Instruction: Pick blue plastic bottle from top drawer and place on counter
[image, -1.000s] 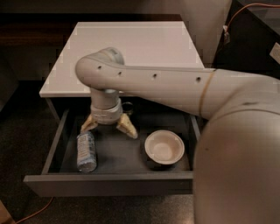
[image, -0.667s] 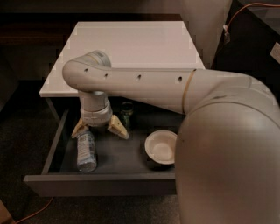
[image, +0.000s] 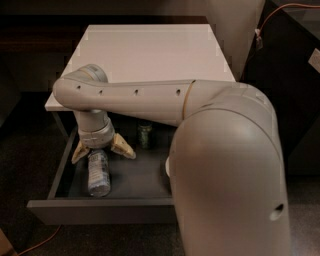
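Note:
The robot's open fingers are on both sides of the blue plastic bottle's narrow width (image: 98, 176), so the gripper goes on moving down over the bottle's far end (image: 97, 157) and closes there.
The top drawer (image: 100, 210) is pulled out under the white counter (image: 150, 55). The blue plastic bottle (image: 99, 175) lies lengthwise on the drawer floor at the left. My gripper (image: 101, 151) hangs inside the drawer right over the bottle's far end. It is open, with one tan finger (image: 80, 151) to the left and the other (image: 122, 147) to the right of the bottle. Neither finger is seen touching the bottle.
A dark green can (image: 145, 135) stands at the back of the drawer, right of the gripper. My arm (image: 225, 165) fills the right of the view and hides the drawer's right half. Dark floor lies around the cabinet.
My gripper has moved left across the drawer and now sits astride the bottle's far end. The arm now covers the white bowl that showed at the drawer's right.

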